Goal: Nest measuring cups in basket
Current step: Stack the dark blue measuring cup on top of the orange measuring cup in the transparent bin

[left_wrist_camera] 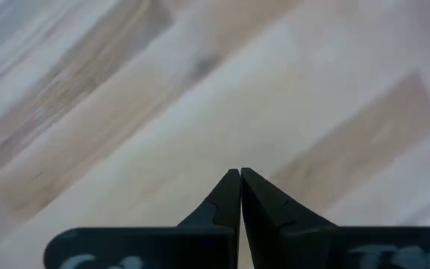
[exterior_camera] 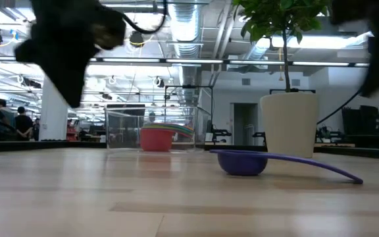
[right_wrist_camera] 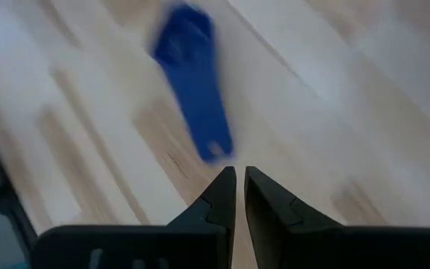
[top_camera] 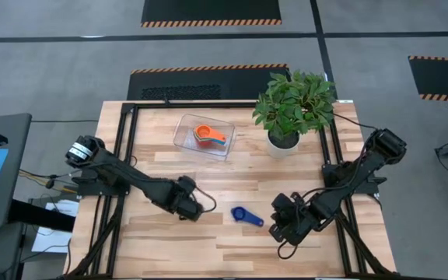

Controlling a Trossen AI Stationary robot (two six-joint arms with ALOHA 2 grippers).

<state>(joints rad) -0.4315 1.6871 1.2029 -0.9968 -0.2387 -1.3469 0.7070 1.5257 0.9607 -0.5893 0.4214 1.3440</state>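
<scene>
The blue cup's handle (top_camera: 253, 220) is pointing away from my left gripper, so next my right gripper pushes the cup (top_camera: 239, 212) around and toward the basket for my left gripper.
A dark blue measuring cup (top_camera: 246, 215) lies on the table between my two arms, bowl on the wood and handle slanting down to it (exterior_camera: 308, 163). In the right wrist view the blue cup (right_wrist_camera: 192, 82) lies just beyond my right gripper (right_wrist_camera: 240, 175), whose fingers are part open and clear of the handle end. The clear basket (top_camera: 183, 138) holds nested cups, orange on top (top_camera: 208, 134); the low view shows a red cup (exterior_camera: 156, 139) in the basket. My left gripper (left_wrist_camera: 240, 175) is shut over bare wood, left of the blue cup.
A white pot with a green plant (top_camera: 294, 105) stands right of the basket near the far edge. A black frame (top_camera: 123, 148) borders the table. Bare wood lies around the blue cup and along the near edge.
</scene>
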